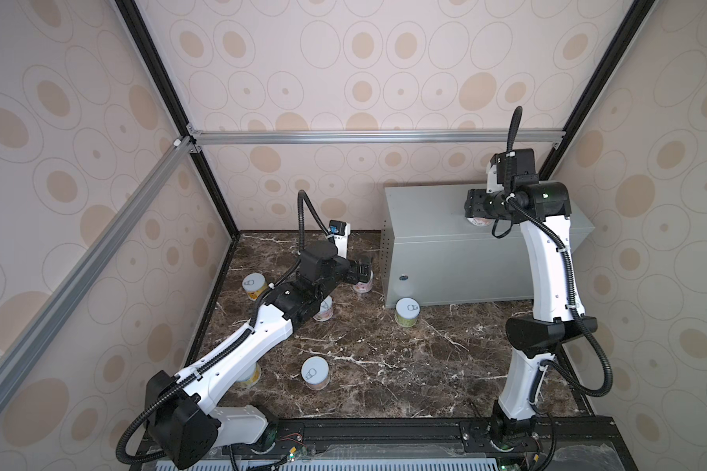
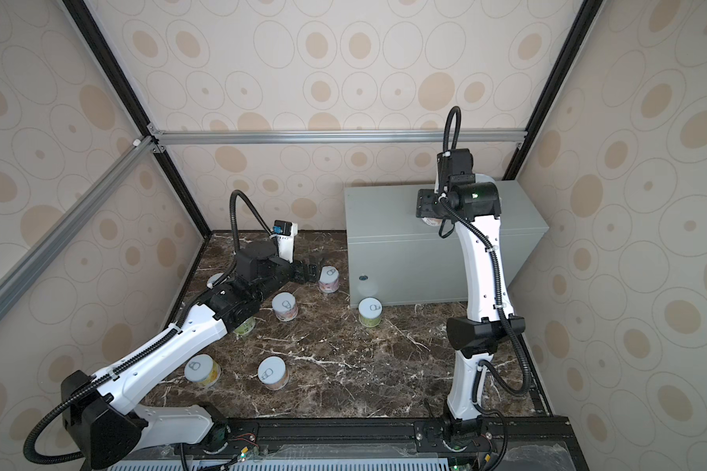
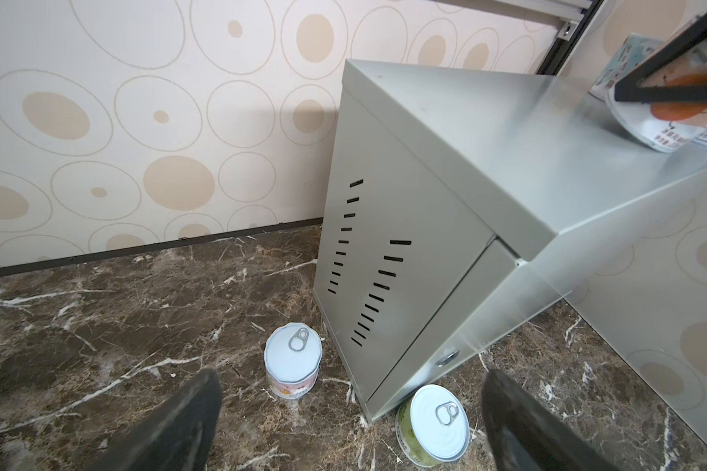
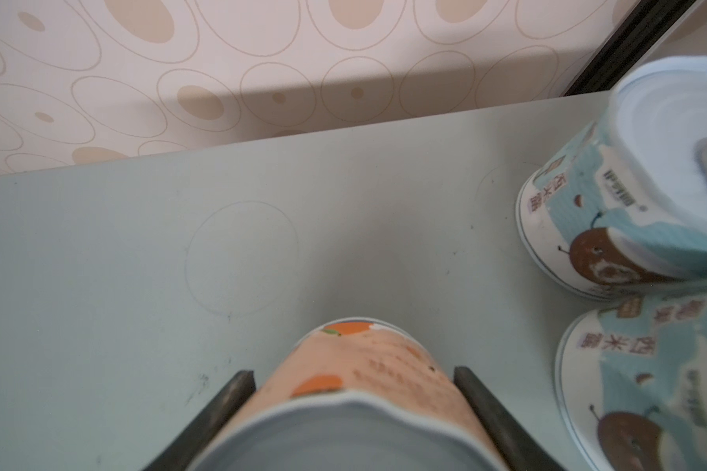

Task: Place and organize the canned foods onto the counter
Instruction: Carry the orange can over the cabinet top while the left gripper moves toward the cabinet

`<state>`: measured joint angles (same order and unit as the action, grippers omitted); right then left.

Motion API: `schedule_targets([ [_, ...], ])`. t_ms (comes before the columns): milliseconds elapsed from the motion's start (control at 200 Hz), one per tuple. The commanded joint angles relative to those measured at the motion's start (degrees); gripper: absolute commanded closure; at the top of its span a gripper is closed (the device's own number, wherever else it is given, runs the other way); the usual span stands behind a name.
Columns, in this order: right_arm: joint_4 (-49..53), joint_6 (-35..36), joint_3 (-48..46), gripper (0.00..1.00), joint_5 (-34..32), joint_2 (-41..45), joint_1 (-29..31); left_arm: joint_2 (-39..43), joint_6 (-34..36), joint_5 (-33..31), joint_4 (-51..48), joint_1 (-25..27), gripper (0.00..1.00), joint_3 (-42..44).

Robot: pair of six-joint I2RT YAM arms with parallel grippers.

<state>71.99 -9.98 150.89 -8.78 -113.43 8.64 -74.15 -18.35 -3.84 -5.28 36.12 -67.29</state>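
My right gripper needs to let go of the orange-labelled can, move back and push its free side [image 4: 307, 343] toward the light-blue cans, because a gap [image 4: 506, 337] keeps it apart from them.
My right gripper [image 4: 354, 371] is shut on an orange-labelled can [image 4: 360, 359], held low over the top of the grey counter [image 4: 139, 244]. Two light-blue cans [image 4: 629, 195] [image 4: 649, 387] stand on the counter beside it. In both top views this gripper [image 1: 476, 218] [image 2: 429, 220] hangs over the counter [image 1: 425, 212]. My left gripper [image 3: 352, 375] is open and empty above the marble floor. A pink can [image 3: 292, 361] stands just beyond its fingers, and a green can [image 3: 431, 424] stands against the counter's corner. In a top view the left gripper [image 2: 309, 272] is beside the pink can [image 2: 329, 279].
More cans stand on the marble floor: [image 2: 285, 306], [image 2: 273, 373], [image 2: 202, 370], and a green one [image 2: 245, 326] partly under my left arm. A yellow can [image 1: 254, 285] stands near the left wall. Patterned walls and a metal frame enclose the space.
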Motion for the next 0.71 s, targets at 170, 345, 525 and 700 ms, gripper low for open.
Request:
schedule_targets([
  [170,-3.90,-0.69,1.67,0.29,-0.96,-2.95,-0.64,-0.57,1.94,0.35,0.89,0.11,0.01,0.01],
  [345,-4.75,-0.28,1.93,0.16,-2.07,-3.15,-0.80,-0.91,1.39,1.53,1.93,0.10,0.01,1.18],
  [525,-4.92,-0.21,1.47,0.11,-1.37,-2.85,-0.82,-0.73,1.46,1.56,2.48,0.10,0.01,1.99],
  [700,-5.95,0.17,1.19,0.05,-0.96,-1.48,-0.73,0.05,1.47,1.93,2.91,-0.17,0.01,2.32],
])
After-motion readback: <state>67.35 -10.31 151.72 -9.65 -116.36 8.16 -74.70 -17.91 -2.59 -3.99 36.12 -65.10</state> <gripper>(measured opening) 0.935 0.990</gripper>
